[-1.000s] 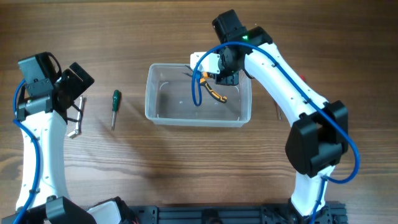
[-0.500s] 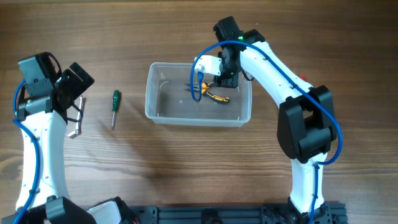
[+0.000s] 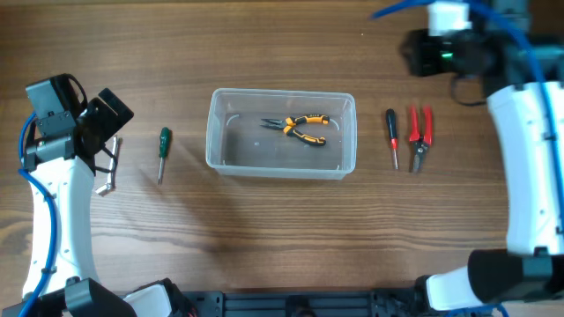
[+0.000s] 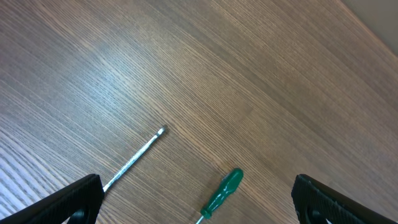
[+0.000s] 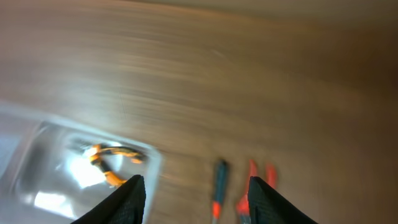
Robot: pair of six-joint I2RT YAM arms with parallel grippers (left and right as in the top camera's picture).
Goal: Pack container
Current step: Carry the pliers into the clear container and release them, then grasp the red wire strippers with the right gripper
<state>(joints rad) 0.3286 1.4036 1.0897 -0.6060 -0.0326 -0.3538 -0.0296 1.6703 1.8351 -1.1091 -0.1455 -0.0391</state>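
The red pliers' outer handle (image 3: 428,121) is well apart from the other handle. My right gripper should keep bringing its open fingers down until they close around that outer handle.
The clear plastic container (image 3: 220,145) stands mid-table. Orange-and-black pliers (image 3: 300,128) lie inside it. A green-handled screwdriver (image 3: 163,150) lies left of it. A black-and-red screwdriver (image 3: 393,136) and red pliers (image 3: 419,136) lie right of it. My left gripper (image 4: 199,211) is open and empty above the green screwdriver (image 4: 221,194). My right gripper (image 5: 196,205) is open and empty, high above the far right of the table. Its blurred view shows the container (image 5: 37,143), the orange pliers (image 5: 109,158), the black-and-red screwdriver (image 5: 219,186) and the red pliers (image 5: 258,186).
A thin metal rod (image 4: 134,158) lies on the wood left of the green screwdriver. The right arm (image 3: 529,132) runs along the table's right side. The left arm (image 3: 53,202) stands at the left edge.
My right gripper has let go of the orange pliers, which now lie in the container, and has swung up and away to the far right. The left arm has not moved.
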